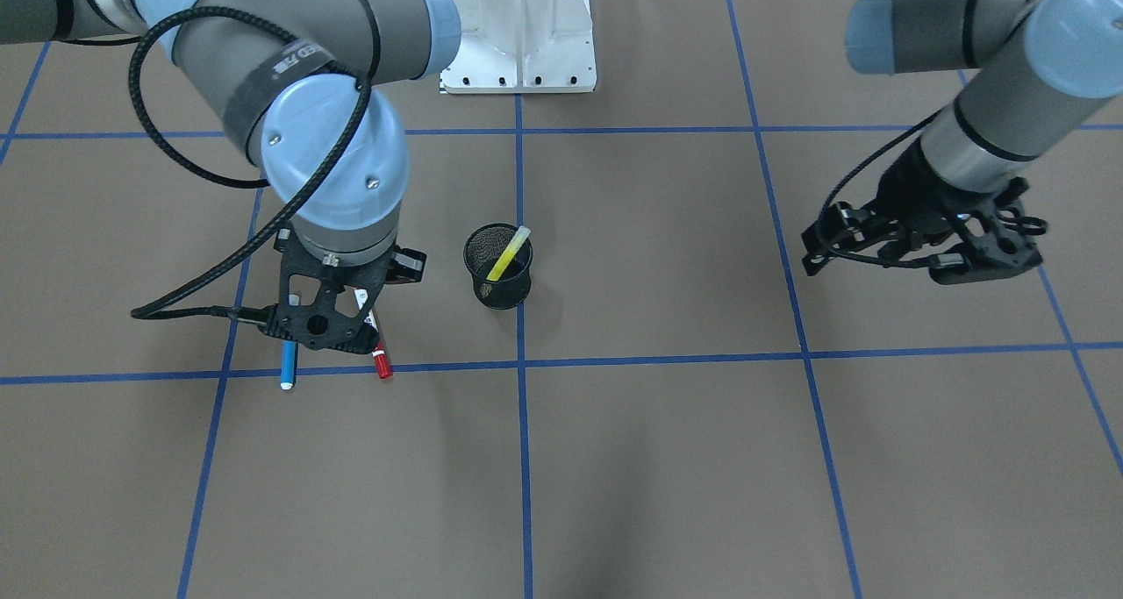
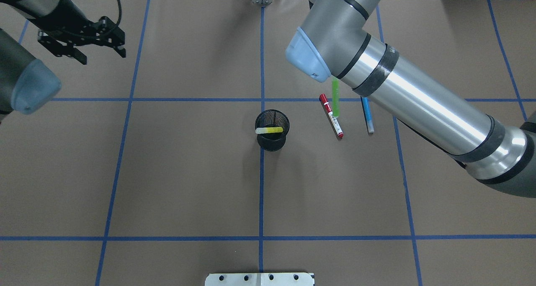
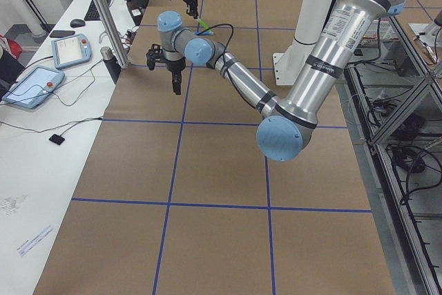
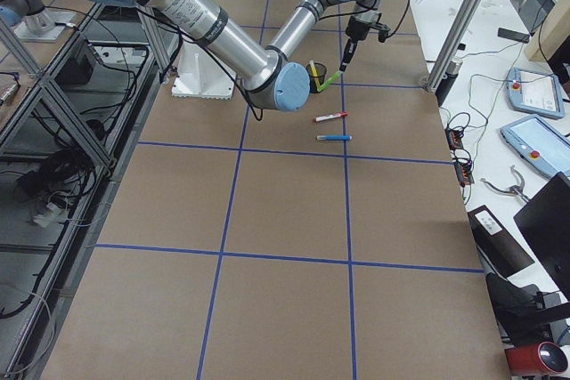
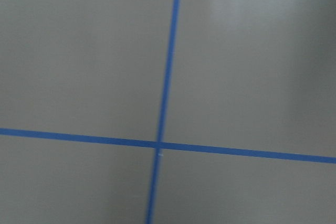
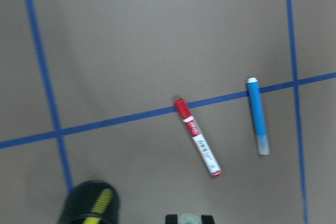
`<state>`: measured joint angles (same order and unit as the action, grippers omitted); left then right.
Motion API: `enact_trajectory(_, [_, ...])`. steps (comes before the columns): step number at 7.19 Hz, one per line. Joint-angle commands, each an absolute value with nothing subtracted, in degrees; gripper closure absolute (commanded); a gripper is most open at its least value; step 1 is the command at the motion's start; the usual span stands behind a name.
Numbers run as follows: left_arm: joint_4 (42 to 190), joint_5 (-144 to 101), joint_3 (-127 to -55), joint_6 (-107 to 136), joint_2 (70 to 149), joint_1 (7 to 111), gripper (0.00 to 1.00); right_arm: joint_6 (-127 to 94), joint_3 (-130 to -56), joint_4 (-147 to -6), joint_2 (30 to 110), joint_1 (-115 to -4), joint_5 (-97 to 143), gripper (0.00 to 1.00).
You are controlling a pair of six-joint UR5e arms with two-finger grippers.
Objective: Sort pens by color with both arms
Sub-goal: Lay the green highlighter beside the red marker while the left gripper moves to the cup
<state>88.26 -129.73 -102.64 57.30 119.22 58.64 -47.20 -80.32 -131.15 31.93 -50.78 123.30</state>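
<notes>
The yellow pen's top end (image 1: 521,234) is clear of the black mesh cup's rim (image 1: 528,250), so my left gripper should go on moving toward the pen's top end before it closes there.
My right gripper (image 1: 326,323) hangs over the table's right half, shut on a green pen (image 2: 335,96) whose tip shows at the bottom edge of the right wrist view (image 6: 187,219). Below it on the table lie a red pen (image 2: 331,115) and a blue pen (image 2: 367,115), also seen in the right wrist view as the red pen (image 6: 197,136) and the blue pen (image 6: 258,115). A black mesh cup (image 2: 272,129) at the centre holds a yellow pen (image 2: 269,130). My left gripper (image 2: 98,53) is open and empty, far out on the left side.
The brown table (image 2: 188,185) is crossed by blue tape lines (image 2: 261,194). The white pedestal base (image 1: 519,33) stands at the robot's edge. The left wrist view shows only table surface and a tape crossing (image 5: 158,144).
</notes>
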Motion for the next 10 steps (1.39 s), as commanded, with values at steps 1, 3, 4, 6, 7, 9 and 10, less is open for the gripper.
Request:
enact_trajectory(1, [103.9,-122.9,-101.7,77.0,120.2,49.0,0.01,-38.9,-74.6,-133.3,32.9,-54.3,130.1,0.76])
enact_trajectory(3, [114.4,-110.1,-100.4,89.8,120.5,38.9,0.01,-33.0,-70.6,-121.6,34.6,-55.0,135.2,0.76])
enact_trajectory(4, [117.8,-104.2,-99.9,94.9,120.8,35.0,0.01,-33.0,-70.5,-114.0,36.5,-55.5,137.7,0.76])
enact_trajectory(6, [122.8,-93.2,-97.3,104.6,122.9,27.3,0.01,-34.6,-70.5,-111.0,37.4,-55.9,143.6,0.76])
enact_trajectory(7, [124.6,-90.7,-96.2,107.5,123.3,25.6,0.01,-34.5,-70.5,-110.7,37.4,-55.8,145.5,0.76])
enact_trajectory(9, [124.7,-87.7,-96.1,109.5,124.2,23.2,0.01,-33.8,-69.5,-110.7,37.4,-54.4,149.0,0.76])
enact_trajectory(10, [124.5,-87.6,-96.0,109.7,124.6,23.1,0.03,-31.0,-66.0,-109.7,36.7,-54.1,149.0,0.75])
